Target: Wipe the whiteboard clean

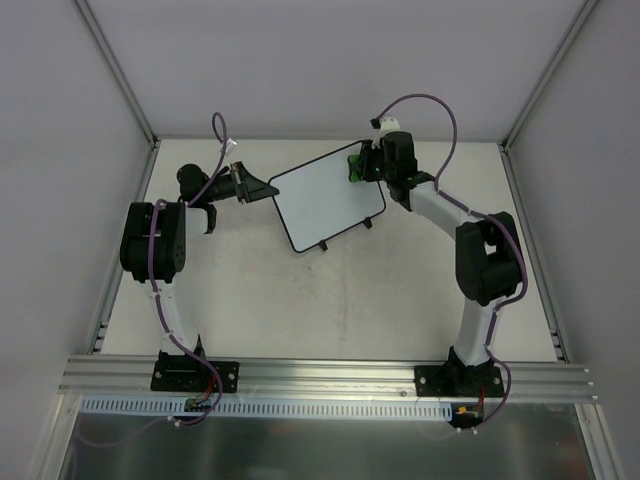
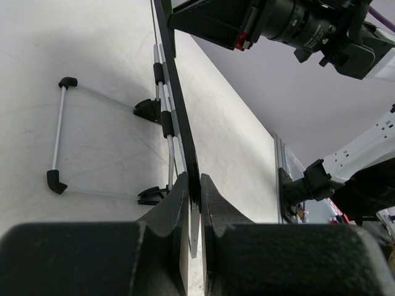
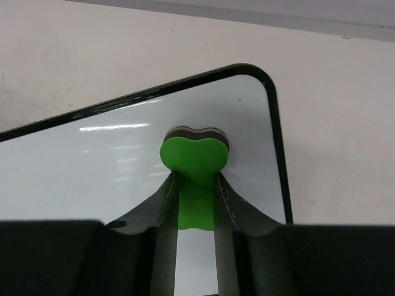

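The eraser is near the whiteboard's far corner (image 3: pixel 264 73), so my right gripper should sweep it back over the white surface (image 1: pixel 316 195) toward my left gripper.
The whiteboard (image 1: pixel 328 196) is a white board with a thin black frame and two black feet, lying tilted at the back middle of the table. Its surface looks blank. My left gripper (image 1: pixel 262 189) is shut on the board's left edge (image 2: pixel 185 148), which shows edge-on between the pads in the left wrist view. My right gripper (image 1: pixel 362 166) is shut on the green eraser (image 3: pixel 195 161) and presses it on the board (image 3: pixel 92 166) near its far right corner. The eraser's dark felt side faces the board.
The board's wire stand (image 2: pixel 58 132) with black clips shows behind it in the left wrist view. Aluminium rails (image 1: pixel 330 375) run along the near edge and sides. Grey walls (image 1: pixel 330 60) enclose the table.
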Controlling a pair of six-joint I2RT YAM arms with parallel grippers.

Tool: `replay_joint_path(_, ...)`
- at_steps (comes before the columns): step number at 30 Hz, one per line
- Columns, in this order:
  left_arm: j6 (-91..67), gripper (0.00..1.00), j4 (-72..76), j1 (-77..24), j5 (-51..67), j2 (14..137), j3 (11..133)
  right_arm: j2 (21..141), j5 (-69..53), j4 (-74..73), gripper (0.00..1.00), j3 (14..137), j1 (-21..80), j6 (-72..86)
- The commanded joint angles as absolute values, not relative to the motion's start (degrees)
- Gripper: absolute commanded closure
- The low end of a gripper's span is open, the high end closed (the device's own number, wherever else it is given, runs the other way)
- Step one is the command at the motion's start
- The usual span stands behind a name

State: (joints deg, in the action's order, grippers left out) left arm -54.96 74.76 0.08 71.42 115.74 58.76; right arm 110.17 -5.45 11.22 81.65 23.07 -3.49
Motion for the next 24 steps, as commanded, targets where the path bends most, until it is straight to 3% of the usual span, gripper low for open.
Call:
replay_joint_path(1,-56.34,1.0,96.33,-1.58,76.46,114.61,58.45,112.24,-3.34,9.76,1.0,82.36,21.71,-3.25)
replay_joint_path(24,-56.6,1.0,96.33,-1.58,76.64,114.17,58.62,111.53,-5.97,9.93,1.0,79.71,18.54,-1.58)
